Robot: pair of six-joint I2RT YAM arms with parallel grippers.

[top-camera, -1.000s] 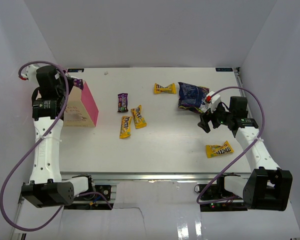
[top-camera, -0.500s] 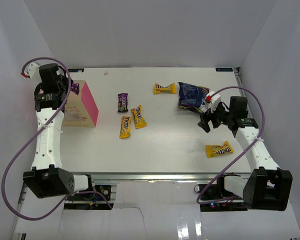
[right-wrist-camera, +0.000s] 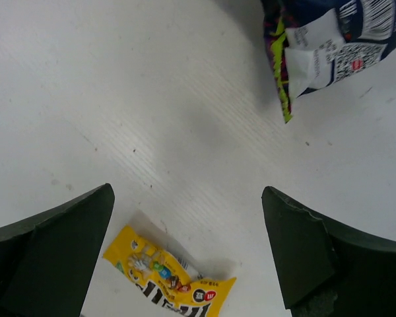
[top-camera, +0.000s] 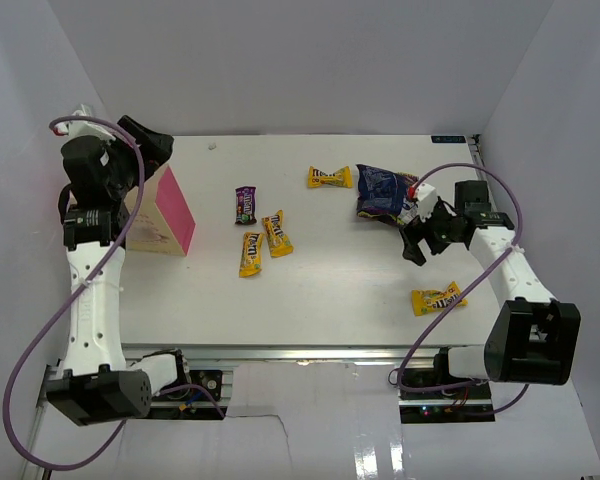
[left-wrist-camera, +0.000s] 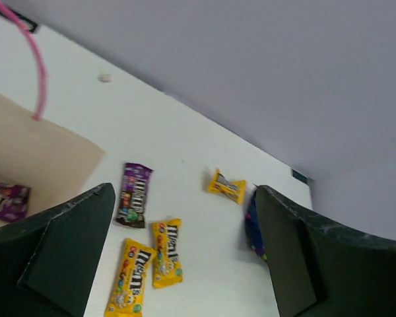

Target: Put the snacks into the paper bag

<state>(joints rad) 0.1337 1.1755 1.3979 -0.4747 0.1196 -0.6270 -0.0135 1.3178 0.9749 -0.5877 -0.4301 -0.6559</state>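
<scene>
My right gripper will make the yellow packet (top-camera: 439, 299) below it crumple around the pinch when I lift it, because the packet has a creased wrapper with flared ends (right-wrist-camera: 218, 287).
The paper bag (top-camera: 158, 218), beige with a pink side, stands at the far left. My left gripper (top-camera: 152, 143) hovers open above its far edge, nothing between the fingers. One purple packet (left-wrist-camera: 4, 202) lies inside the paper bag (left-wrist-camera: 39, 148). On the table lie another purple packet (top-camera: 245, 204), yellow packets (top-camera: 276, 232) (top-camera: 250, 253) (top-camera: 329, 177) and the dark blue snack bag (top-camera: 385, 192). My right gripper (top-camera: 418, 234) is open and empty just below the blue bag (right-wrist-camera: 323, 46), with a yellow packet (right-wrist-camera: 168, 281) under it, toward the near edge.
White walls close in the table on the left, back and right. A pink cord handle (left-wrist-camera: 37, 63) arches over the bag's mouth. A small speck (top-camera: 212, 146) lies near the back edge.
My left gripper opened, let the purple packet drop into the bag, and lifted and tilted upward. My right gripper opened slightly wider and sank a little toward the near yellow packet.
</scene>
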